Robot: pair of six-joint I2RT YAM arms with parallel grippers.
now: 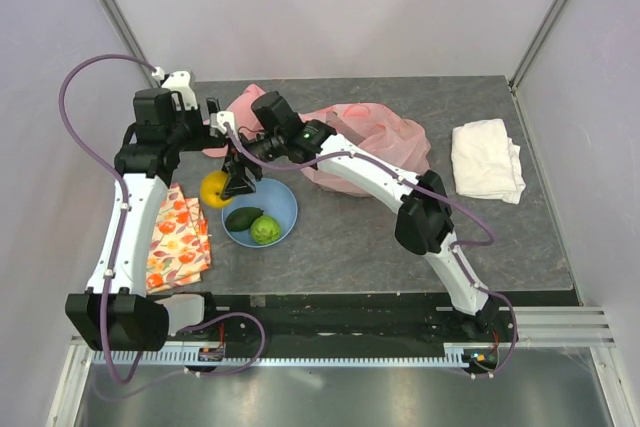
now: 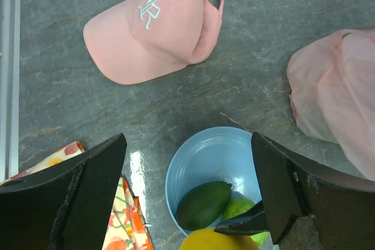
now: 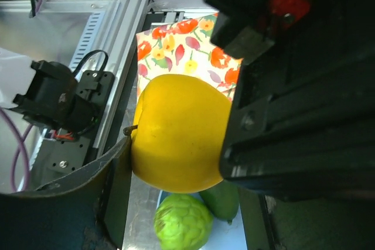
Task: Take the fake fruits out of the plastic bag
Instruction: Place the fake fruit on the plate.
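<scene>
I should bring the yellow fruit (image 1: 213,190) over the gap (image 1: 262,195) behind the avocado with my right gripper while my left gripper backs away, because the fruit is past the blue plate's rim.
My right gripper (image 3: 176,150) is shut on a yellow fake fruit (image 3: 179,136), held just above the left rim of the blue plate (image 1: 287,202). A dark green avocado (image 1: 243,219) and a round light green fruit (image 1: 266,231) lie in the plate. The left gripper (image 2: 187,144) hangs open directly above, its fingers wide apart and empty, with the yellow fruit (image 2: 218,241) below it. The translucent pink plastic bag (image 1: 375,142) lies crumpled behind the plate, under the right arm. What it holds is hidden.
A pink cap (image 2: 152,33) lies at the back left of the table. A floral cloth (image 1: 178,237) lies left of the plate, near the front edge. A folded white cloth (image 1: 487,159) sits at the right.
</scene>
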